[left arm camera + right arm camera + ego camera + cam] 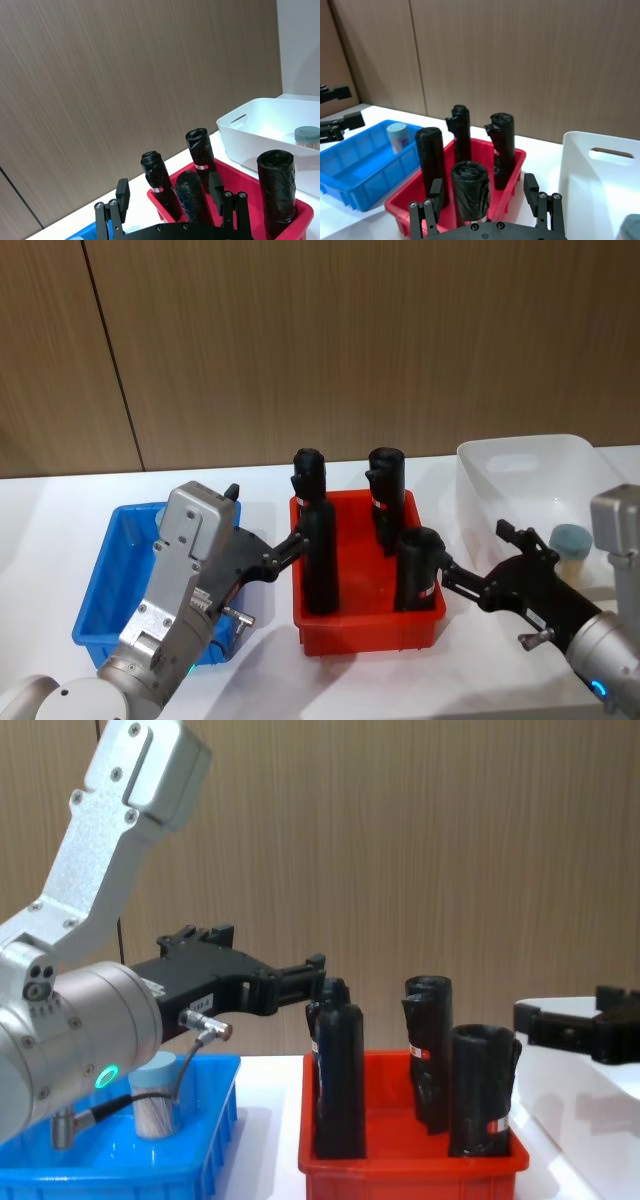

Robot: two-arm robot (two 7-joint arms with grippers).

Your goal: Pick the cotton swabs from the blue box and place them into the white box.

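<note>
The black roll (480,1088) nearest the white box has a label (498,1125) across it below its loose flap, so the roll will stay wound when the robot lifts it.
One cotton swab tub (397,137) with a pale-blue lid stands in the blue box (350,165), and from the chest it shows as the tub (155,1098) just under my left arm. Another tub (572,540) lies in the white box (480,490). My left gripper (266,515) hovers open and empty over the blue box's (100,590) right side, pointing toward the red bin. My right gripper (475,552) is open and empty between the red bin and the white box. The left arm hides most of the blue box in the head view.
A red bin (365,625) sits between the two boxes and holds several tall black rolls (320,560) that rise above its rim. A wooden wall panel runs behind the white table (250,660).
</note>
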